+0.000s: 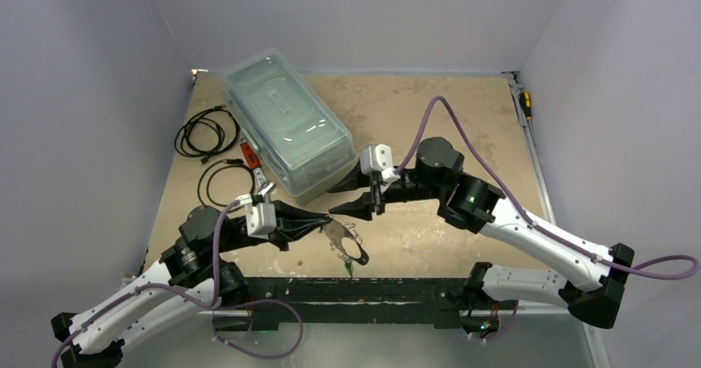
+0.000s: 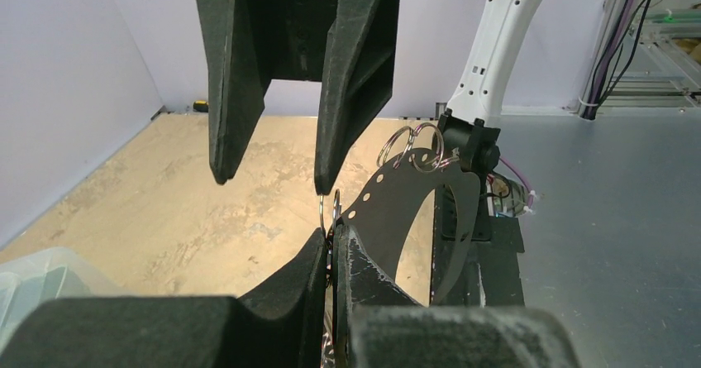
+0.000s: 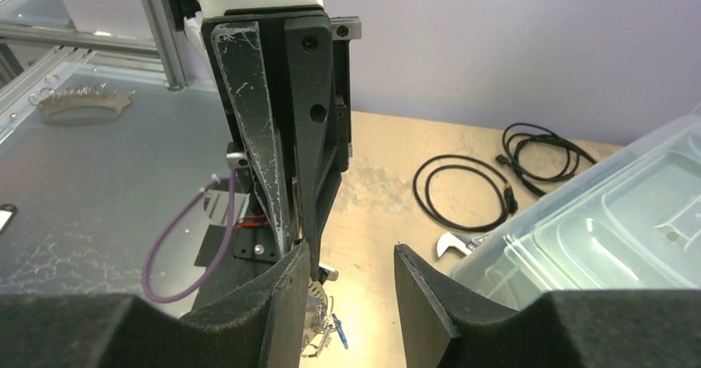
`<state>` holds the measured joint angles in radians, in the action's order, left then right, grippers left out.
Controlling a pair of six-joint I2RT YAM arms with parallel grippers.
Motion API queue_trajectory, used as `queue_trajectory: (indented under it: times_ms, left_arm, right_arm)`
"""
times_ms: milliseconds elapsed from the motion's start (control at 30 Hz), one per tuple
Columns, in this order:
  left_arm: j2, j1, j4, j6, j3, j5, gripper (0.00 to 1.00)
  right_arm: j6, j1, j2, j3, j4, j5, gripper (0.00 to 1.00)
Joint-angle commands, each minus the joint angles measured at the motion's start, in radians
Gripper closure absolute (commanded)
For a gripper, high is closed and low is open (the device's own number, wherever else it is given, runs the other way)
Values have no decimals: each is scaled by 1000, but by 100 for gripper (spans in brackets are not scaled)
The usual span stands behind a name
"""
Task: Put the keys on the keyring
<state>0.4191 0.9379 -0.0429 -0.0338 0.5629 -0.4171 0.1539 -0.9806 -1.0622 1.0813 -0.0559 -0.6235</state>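
The metal ring (image 2: 330,209) sticks out from my left gripper, and one finger of my right gripper points at it. Next, my right gripper moves over to straddle that ring before it closes.
My left gripper (image 1: 324,226) is shut on the keyring (image 1: 340,237), a thin curved band held above the table near the front edge. In the left wrist view the left gripper (image 2: 337,234) pinches the perforated keyring (image 2: 413,194), with small metal rings (image 2: 413,145) on its far edge. The keys (image 1: 353,260) dangle below it; a blue-headed one of the keys (image 3: 340,335) shows low in the right wrist view. My right gripper (image 1: 332,200) is open with nothing between its fingers, just behind the left one. From the wrist, the right gripper (image 3: 351,250) faces the left fingers (image 3: 264,161).
A clear lidded plastic box (image 1: 289,124) stands at the back left of centre. Coiled black cables (image 1: 207,132) lie left of it, with a red-handled wrench (image 3: 450,244) by the box's near corner. A yellow screwdriver (image 1: 525,103) lies at the right edge.
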Motion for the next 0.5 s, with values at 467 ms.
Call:
queue_trajectory:
  times_ms: [467]
  left_arm:
    - [9,-3,-57,1,12,-4,100]
  right_arm:
    - [47,-1,-7,66,-74,-34,55]
